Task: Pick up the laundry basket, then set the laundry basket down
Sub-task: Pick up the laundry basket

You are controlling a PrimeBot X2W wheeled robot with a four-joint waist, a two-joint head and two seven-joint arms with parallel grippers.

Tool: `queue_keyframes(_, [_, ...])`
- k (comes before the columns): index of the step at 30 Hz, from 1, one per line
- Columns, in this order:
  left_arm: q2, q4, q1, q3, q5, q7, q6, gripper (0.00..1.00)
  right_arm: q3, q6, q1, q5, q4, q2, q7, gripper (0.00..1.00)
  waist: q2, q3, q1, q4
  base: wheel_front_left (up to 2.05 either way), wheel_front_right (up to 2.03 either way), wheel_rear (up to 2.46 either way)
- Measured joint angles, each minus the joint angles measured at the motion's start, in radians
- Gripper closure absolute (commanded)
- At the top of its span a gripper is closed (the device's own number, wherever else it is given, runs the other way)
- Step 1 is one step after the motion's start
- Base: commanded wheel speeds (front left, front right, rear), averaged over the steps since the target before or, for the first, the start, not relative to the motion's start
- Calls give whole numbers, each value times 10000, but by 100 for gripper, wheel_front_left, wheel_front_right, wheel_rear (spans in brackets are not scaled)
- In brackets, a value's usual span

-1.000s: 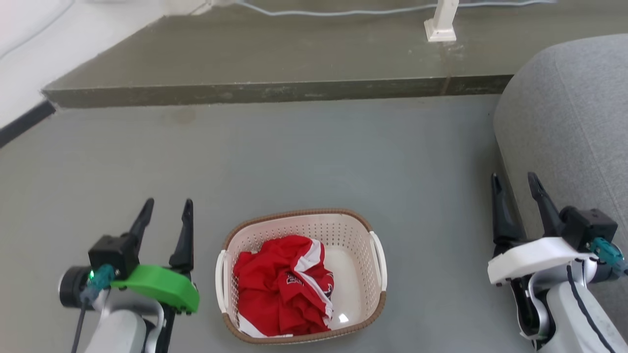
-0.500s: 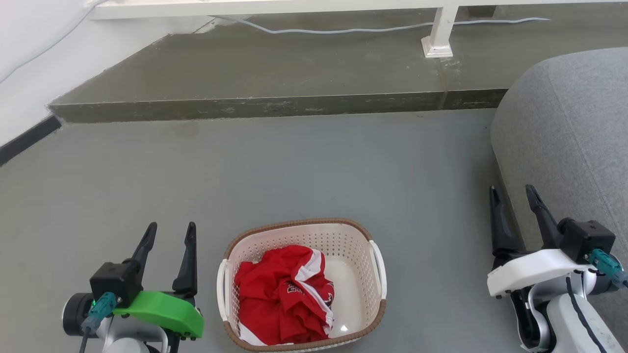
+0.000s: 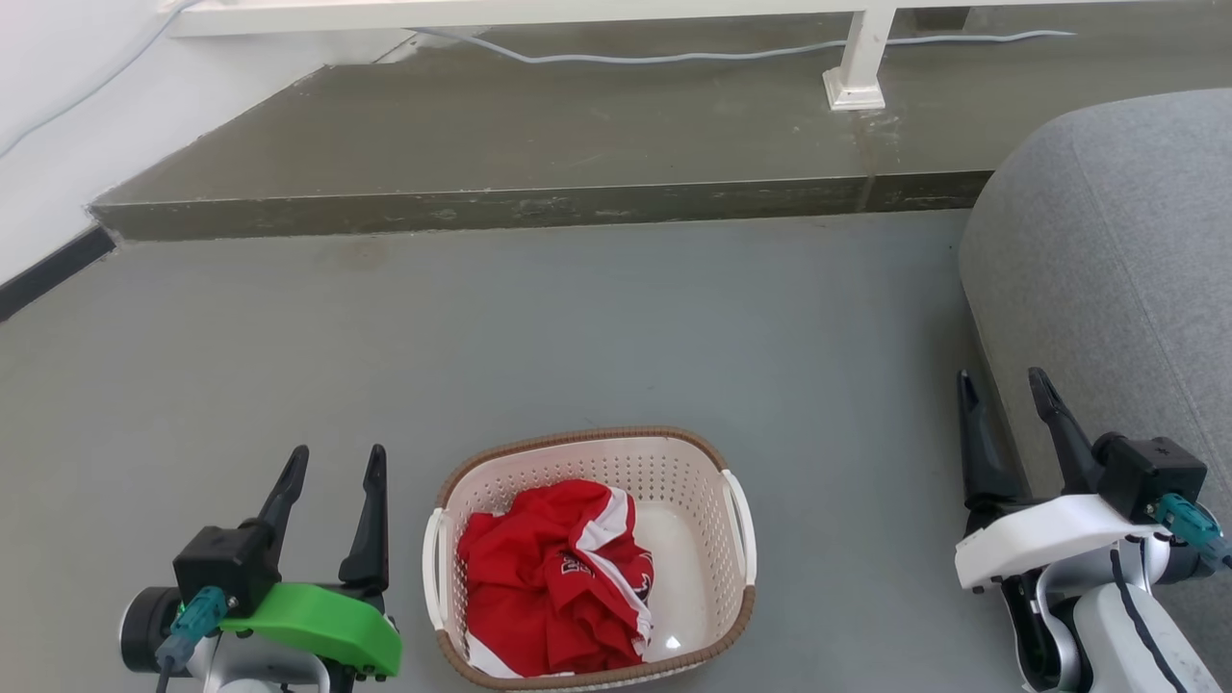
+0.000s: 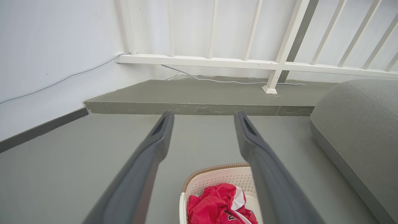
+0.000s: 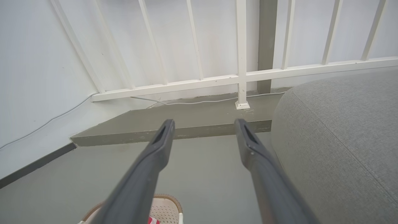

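Observation:
The red and white garment [image 3: 560,583] is lying in a heap below the brown rim [image 3: 583,435], so I expect it to stay bunched in place when I lift the laundry basket.
The laundry basket [image 3: 693,462] is cream with perforated walls, a brown woven-look rim and two white side handles. It rests on the grey floor at the bottom centre of the head view, with a crumpled red and white garment [image 3: 553,577] inside. My left gripper [image 3: 337,462] hovers open just left of the basket, apart from it. Far to the basket's right, my right gripper [image 3: 1001,385] stands open beside the grey cushion. The basket's far rim [image 4: 217,169] peeks between my left fingers, and its corner [image 5: 168,207] lies low in the right wrist view. Both grippers [image 4: 202,116] [image 5: 203,124] hold nothing.
A large grey cushion [image 3: 1116,269] fills the right side, close to my right gripper. A raised dark step [image 3: 539,207] crosses the floor ahead, with a white railing post [image 3: 857,67] and a grey cable [image 3: 674,56] on it. A white wall [image 3: 48,144] stands at the left.
The head camera tilted up between one second ago and half a second ago, bringing the railing into view. Both grippers stayed open beside the basket, and the basket has not moved.

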Motion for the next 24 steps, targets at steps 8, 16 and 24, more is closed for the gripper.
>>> queue_keyframes(8, [75,-370,110,23,2,132,63,0,0,-10,17,0,-134,0,8,0,0,51,0,-18,0,0,0])
queue_keyframes(16, [128,-686,178,42,15,242,176,0,-2,-13,18,0,-280,-13,69,0,0,122,0,-23,0,0,0])
queue_keyframes(24, [192,-1037,172,73,21,435,190,0,0,-82,15,46,-506,15,274,0,0,557,0,8,0,0,0])
